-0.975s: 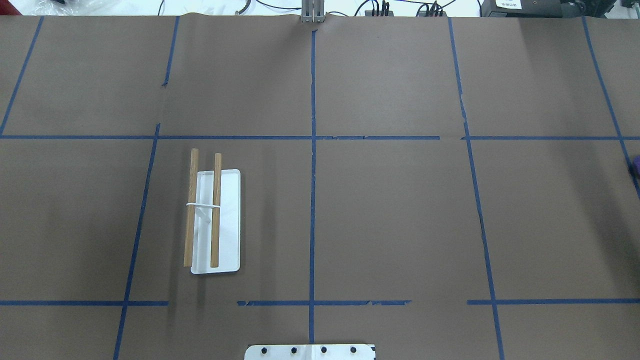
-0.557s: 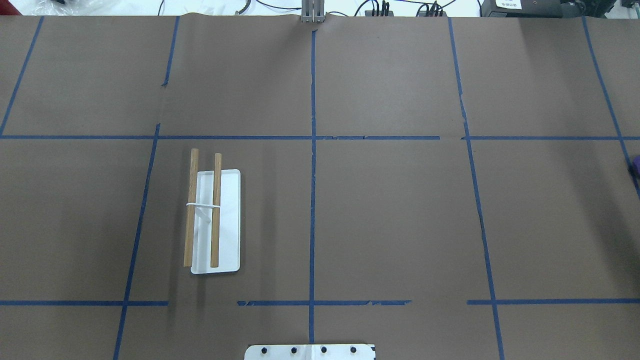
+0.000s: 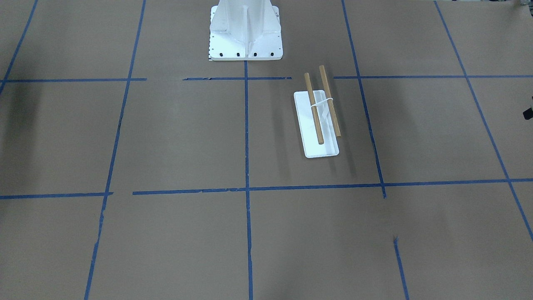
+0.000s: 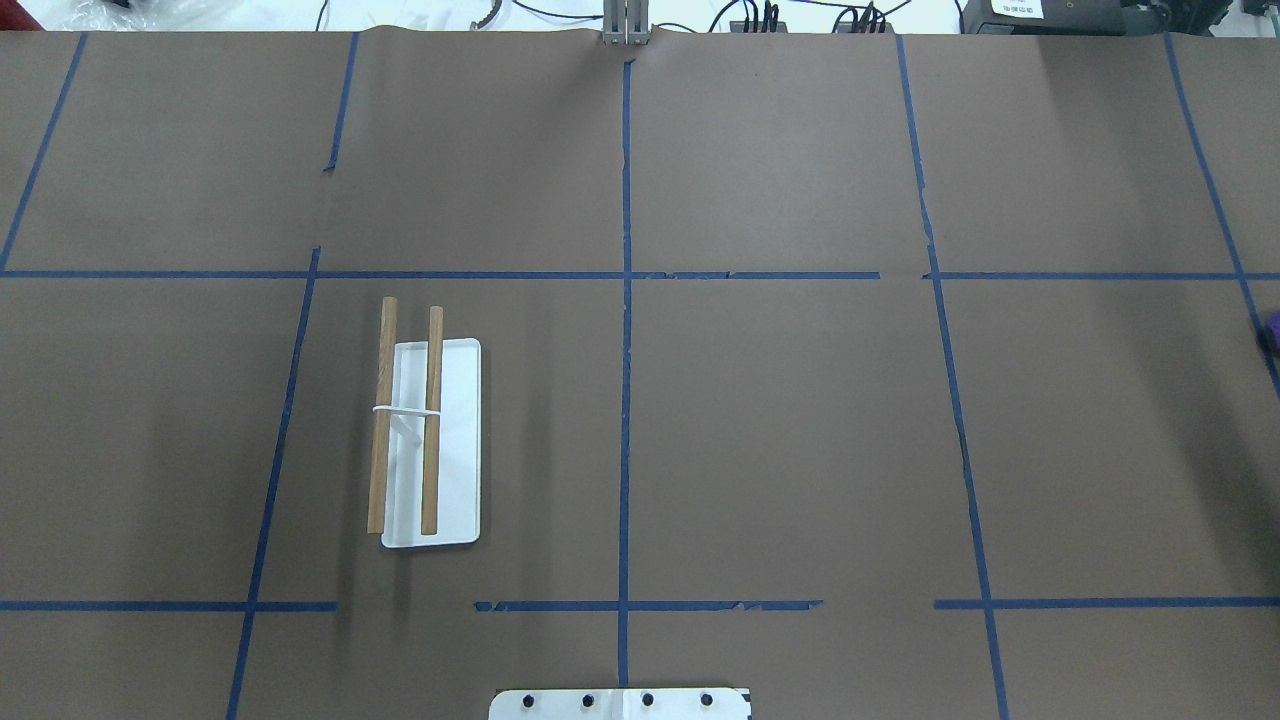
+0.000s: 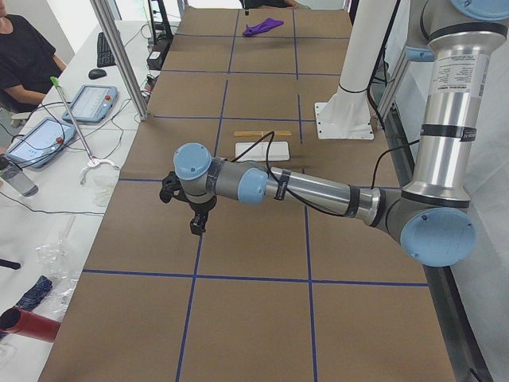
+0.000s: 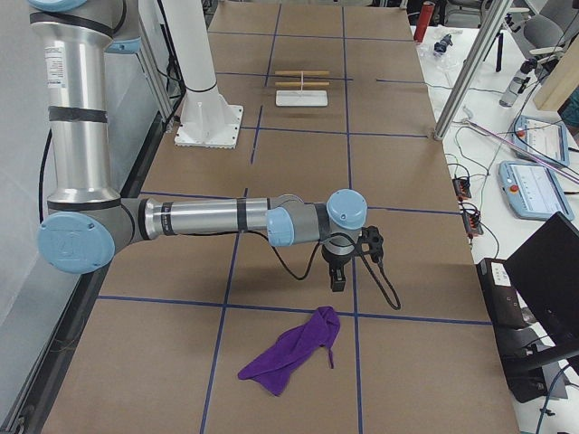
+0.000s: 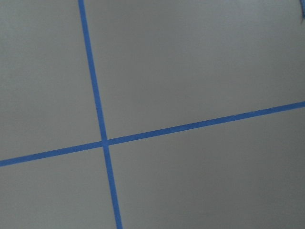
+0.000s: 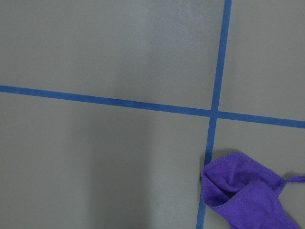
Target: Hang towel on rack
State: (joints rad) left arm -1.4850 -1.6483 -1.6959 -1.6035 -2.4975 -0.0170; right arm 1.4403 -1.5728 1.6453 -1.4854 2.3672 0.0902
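The purple towel's crumpled end lies free by my right gripper's fingers, which should carry on lowering until they close on its near fold (image 8: 213, 190).
The rack (image 4: 432, 420) has two wooden dowels joined by a white bracket over a white tray (image 4: 458, 450). It stands left of centre in the overhead view, and also shows in the front view (image 3: 313, 106) and in both side views (image 5: 262, 134) (image 6: 301, 85). The purple towel (image 6: 294, 353) lies crumpled on the table at the robot's right end, and in the right wrist view (image 8: 248, 195). My right gripper (image 6: 337, 280) hangs just beyond the towel, apart from it. My left gripper (image 5: 196, 227) hangs over bare table at the left end. I cannot tell whether either is open or shut.
The white robot pedestal (image 3: 245, 33) is bolted at the table's near middle edge. Blue tape lines (image 4: 625, 400) grid the brown table. A side bench with tablets (image 5: 87, 103) and a seated person (image 5: 24, 56) runs along the far side. An aluminium post (image 6: 470, 63) stands there.
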